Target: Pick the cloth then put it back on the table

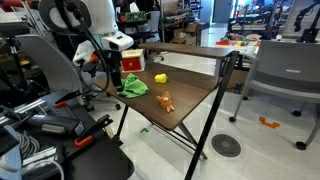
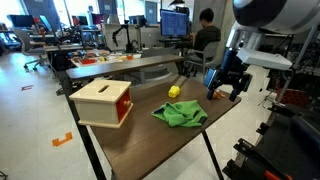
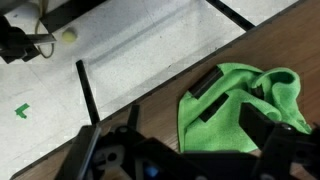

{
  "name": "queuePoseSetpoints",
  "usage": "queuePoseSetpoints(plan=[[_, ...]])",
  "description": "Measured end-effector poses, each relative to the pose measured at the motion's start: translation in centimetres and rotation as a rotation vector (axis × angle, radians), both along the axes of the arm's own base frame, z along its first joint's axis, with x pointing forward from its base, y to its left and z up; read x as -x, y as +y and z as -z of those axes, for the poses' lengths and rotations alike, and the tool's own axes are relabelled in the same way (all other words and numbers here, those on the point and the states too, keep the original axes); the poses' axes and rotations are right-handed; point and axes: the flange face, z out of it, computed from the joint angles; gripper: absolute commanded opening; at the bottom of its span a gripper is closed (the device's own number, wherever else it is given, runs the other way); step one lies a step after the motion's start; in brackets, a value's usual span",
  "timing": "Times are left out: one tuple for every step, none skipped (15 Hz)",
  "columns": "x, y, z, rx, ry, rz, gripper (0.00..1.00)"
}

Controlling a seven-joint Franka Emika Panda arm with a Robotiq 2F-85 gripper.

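My gripper will raise the strips still attached to the cloth when it lifts the cloth, because dark strips lie flat along the green cloth's surface and edge.
A crumpled green cloth lies on the brown wooden table near one edge. It also shows in an exterior view and in the wrist view. My gripper hangs just above the table by the cloth, a little to its side, and it also shows in an exterior view. In the wrist view the two dark fingers are spread apart over the cloth with nothing between them. The cloth rests flat on the table and is not lifted.
A small yellow object sits just behind the cloth. A wooden box with a red side stands further along the table. A small orange object lies near the table's front edge. Chairs and floor surround the table.
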Motion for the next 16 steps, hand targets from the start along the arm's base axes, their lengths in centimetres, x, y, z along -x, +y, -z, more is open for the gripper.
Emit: queuePoseSetpoints(plan=[[-1.0, 0.0, 0.7, -0.004, -0.006, 0.009, 1.0], [-1.9, 0.0, 1.3, -0.006, -0.017, 0.019, 1.0], [-2.8, 0.0, 2.0, -0.006, -0.03, 0.032, 1.0], [-3.6, 0.1, 2.6, -0.005, -0.043, 0.044, 1.0], [-4.2, 0.1, 3.2, -0.002, -0.054, 0.058, 1.0], [-4.8, 0.1, 3.9, -0.001, -0.062, 0.071, 1.0], [-5.3, 0.2, 4.5, 0.0, -0.067, 0.083, 1.0], [-5.6, 0.2, 5.1, 0.0, -0.069, 0.093, 1.0], [-5.9, 0.2, 5.7, 0.0, -0.069, 0.102, 0.98], [-6.2, 0.2, 6.3, -0.001, -0.066, 0.11, 0.88], [-6.4, 0.2, 6.7, -0.003, -0.063, 0.116, 0.74], [-6.7, 0.3, 7.1, -0.004, -0.062, 0.122, 0.69], [-6.9, 0.3, 7.3, -0.005, -0.062, 0.126, 0.59], [-7.1, 0.3, 7.5, -0.006, -0.063, 0.128, 0.52], [-7.3, 0.3, 7.4, -0.006, -0.066, 0.129, 0.44], [-7.4, 0.3, 7.4, -0.006, -0.068, 0.128, 0.38]])
